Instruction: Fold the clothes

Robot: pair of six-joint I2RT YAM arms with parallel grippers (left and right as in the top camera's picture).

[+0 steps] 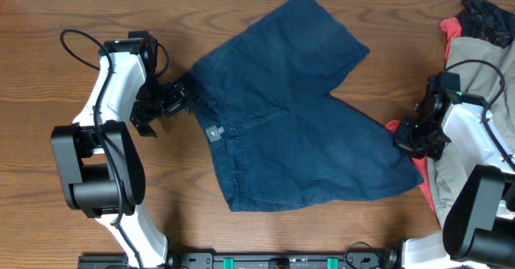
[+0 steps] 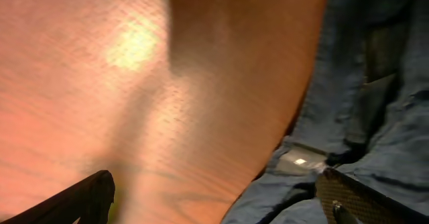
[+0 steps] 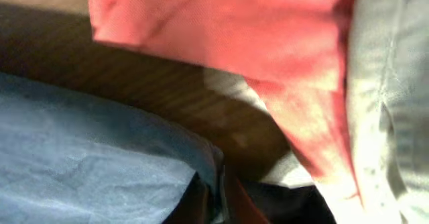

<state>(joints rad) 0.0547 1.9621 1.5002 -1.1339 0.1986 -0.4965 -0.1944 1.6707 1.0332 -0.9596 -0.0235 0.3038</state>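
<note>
My left gripper needs to go from beside the waistband's far corner (image 1: pixel 191 82), where it is open now, to the waistband's near corner (image 1: pixel 234 204) and take hold there, while my right gripper takes the hem.
The dark navy denim shorts (image 1: pixel 298 116) lie spread flat mid-table, with the waistband and small patch (image 1: pixel 213 132) at the left and two wide legs pointing up and right. My left gripper (image 1: pixel 175 100) is open at the waistband's upper corner. In the left wrist view its fingers (image 2: pixel 214 207) are wide apart, one over bare wood and one over the shorts (image 2: pixel 375 83). My right gripper (image 1: pixel 405 138) is at the right leg's hem. In the right wrist view its fingers (image 3: pixel 218 197) sit close together on the edge of the blue cloth (image 3: pixel 87 157).
A beige garment (image 1: pixel 475 68), a red cloth (image 1: pixel 453 29) and a dark garment (image 1: pixel 487 11) are piled at the right edge, touching the right arm. The red cloth (image 3: pixel 234 23) and the beige garment (image 3: pixel 395 103) fill the upper and right parts of the right wrist view. Bare wood table (image 1: pixel 48 92) lies at the left.
</note>
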